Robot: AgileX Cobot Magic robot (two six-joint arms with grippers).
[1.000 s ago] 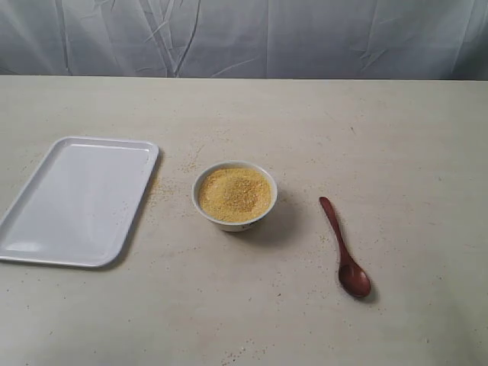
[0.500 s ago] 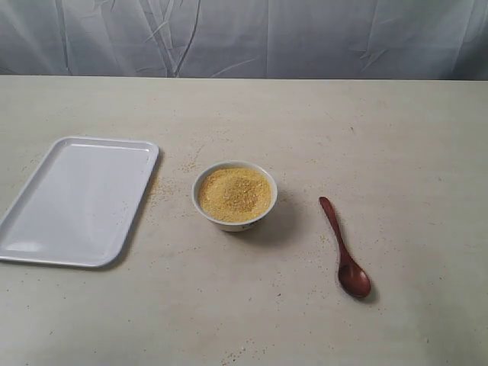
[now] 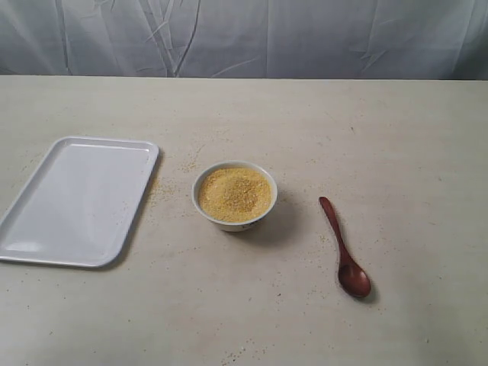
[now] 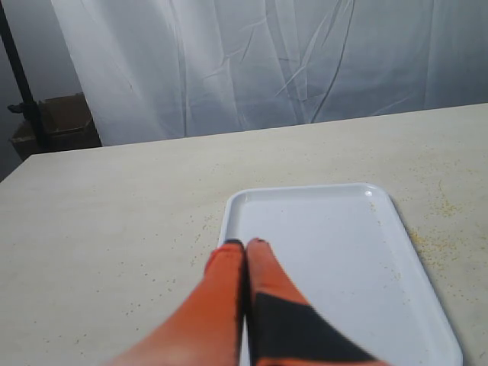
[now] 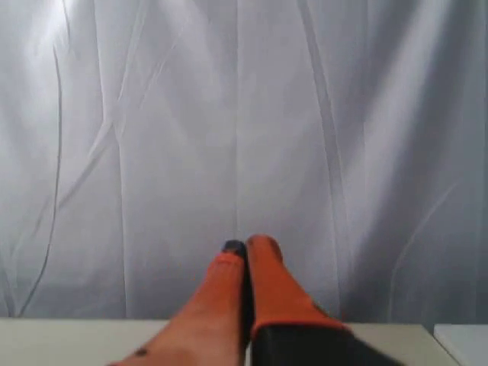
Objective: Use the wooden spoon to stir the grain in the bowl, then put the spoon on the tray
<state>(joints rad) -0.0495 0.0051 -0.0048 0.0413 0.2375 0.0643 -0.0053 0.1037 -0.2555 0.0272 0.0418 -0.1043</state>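
I expect the wooden spoon (image 3: 345,249) to rest shallow, with its handle leaning over the bowl's rim, when I lower it into the white bowl, because yellow grain (image 3: 235,194) is piled high in the bowl.
The white bowl (image 3: 234,221) stands mid-table, filled with a mound of yellow grain (image 3: 235,194). To its right the dark wooden spoon (image 3: 345,249) lies flat on the table, its oval end toward the front. The white tray (image 3: 76,200) lies at the left and holds nothing. Neither arm shows in the exterior view. My left gripper (image 4: 245,244) is shut and holds nothing, held back in front of the tray (image 4: 335,252). In the right wrist view my right gripper (image 5: 247,245) is shut and holds nothing, pointing at the white curtain; the spoon and bowl are out of that view.
Scattered grains (image 3: 187,164) lie on the table between tray and bowl, and more grains (image 3: 236,354) near the front edge. A white curtain (image 3: 244,38) hangs behind the table. A brown box (image 4: 65,122) sits beyond the table's far corner.
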